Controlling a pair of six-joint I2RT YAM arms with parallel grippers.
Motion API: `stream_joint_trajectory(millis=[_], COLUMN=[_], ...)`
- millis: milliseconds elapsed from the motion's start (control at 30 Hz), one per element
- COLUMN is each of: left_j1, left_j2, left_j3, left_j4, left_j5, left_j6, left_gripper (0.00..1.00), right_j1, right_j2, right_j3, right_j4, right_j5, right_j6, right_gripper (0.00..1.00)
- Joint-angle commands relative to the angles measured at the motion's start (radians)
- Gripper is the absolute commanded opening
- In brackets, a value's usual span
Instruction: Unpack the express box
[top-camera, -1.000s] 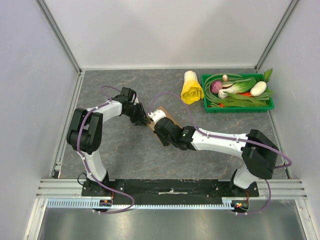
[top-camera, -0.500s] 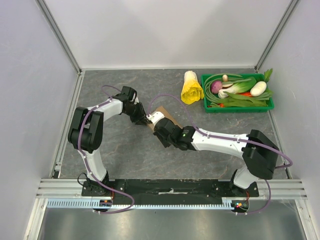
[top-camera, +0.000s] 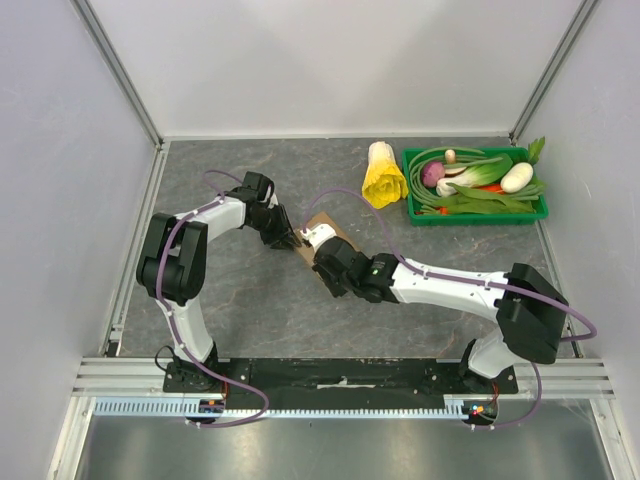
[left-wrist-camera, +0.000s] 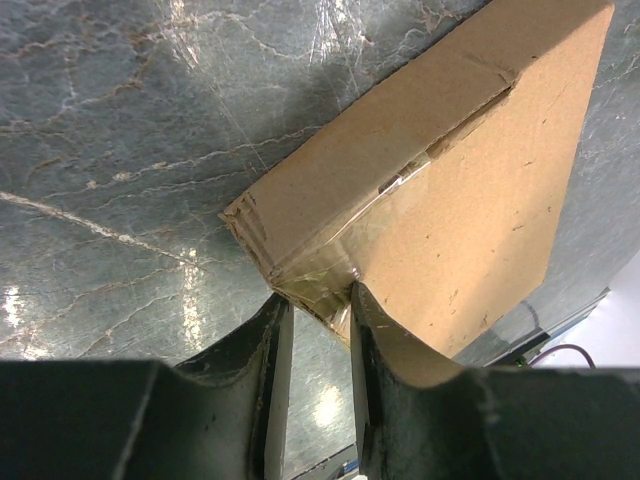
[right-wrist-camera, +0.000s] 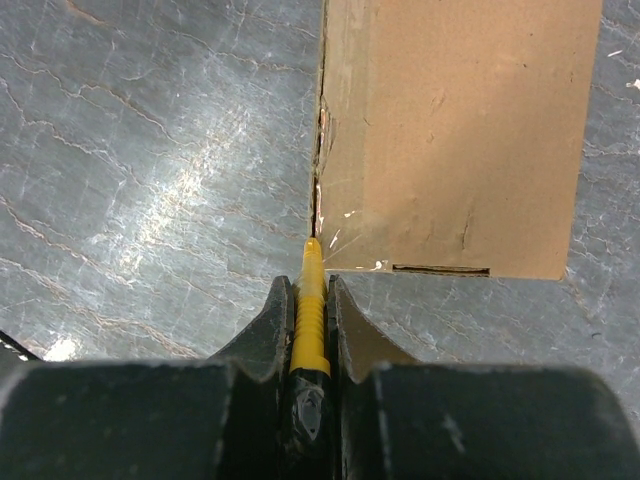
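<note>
The box's taped seam (right-wrist-camera: 319, 150) points away from my right gripper's arm. I should move the knife back first, before my left gripper turns the box around.
The express box (top-camera: 327, 223), a flat brown cardboard mailer, lies mid-table between both arms. My left gripper (top-camera: 291, 241) is shut on its taped near corner; in the left wrist view the fingertips (left-wrist-camera: 356, 296) pinch that corner of the box (left-wrist-camera: 450, 200). My right gripper (right-wrist-camera: 311, 285) is shut on a yellow utility knife (right-wrist-camera: 311, 305). The knife tip sits at the seam along the left edge of the box (right-wrist-camera: 460, 130), whose lid lies closed. In the top view the right gripper (top-camera: 318, 250) is at the box's near side and covers much of it.
A green tray (top-camera: 476, 217) of vegetables stands at the back right, with a yellow-white cabbage (top-camera: 383, 176) just left of it. Grey walls and metal rails (top-camera: 135, 250) enclose the table on three sides.
The right arm's forearm and elbow have shifted slightly right and toward the near edge, with the knife staying at the box. The left gripper has barely moved.
</note>
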Motion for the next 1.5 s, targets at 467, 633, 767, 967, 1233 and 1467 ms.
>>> stream_joint_trajectory(millis=[467, 633, 767, 967, 1233, 1467], left_j1=[0.021, 0.018, 0.019, 0.019, 0.018, 0.019], left_j2=[0.014, -0.004, -0.055, -0.151, -0.105, 0.023], left_j3=[-0.006, 0.000, -0.003, 0.013, 0.077, 0.120], left_j4=[0.028, 0.031, 0.038, 0.052, 0.204, 0.270], left_j5=[-0.154, -0.112, -0.076, -0.042, -0.059, -0.043], left_j6=[0.050, 0.043, 0.059, 0.089, 0.114, 0.051], left_gripper=[0.34, 0.36, 0.50, 0.66, 0.68, 0.66], right_j1=[0.011, 0.011, 0.010, 0.008, 0.010, 0.010], right_j2=[-0.177, -0.214, -0.211, -0.217, -0.093, 0.035], right_j3=[0.024, 0.021, 0.008, -0.013, -0.019, 0.002], right_j4=[-0.020, 0.039, 0.034, 0.008, 0.099, 0.114], right_j5=[0.171, 0.197, 0.225, 0.220, -0.054, 0.016], right_j6=[0.051, 0.059, 0.085, 0.128, 0.021, 0.085], right_gripper=[0.00, 0.00, 0.00, 0.00, 0.00, 0.00])
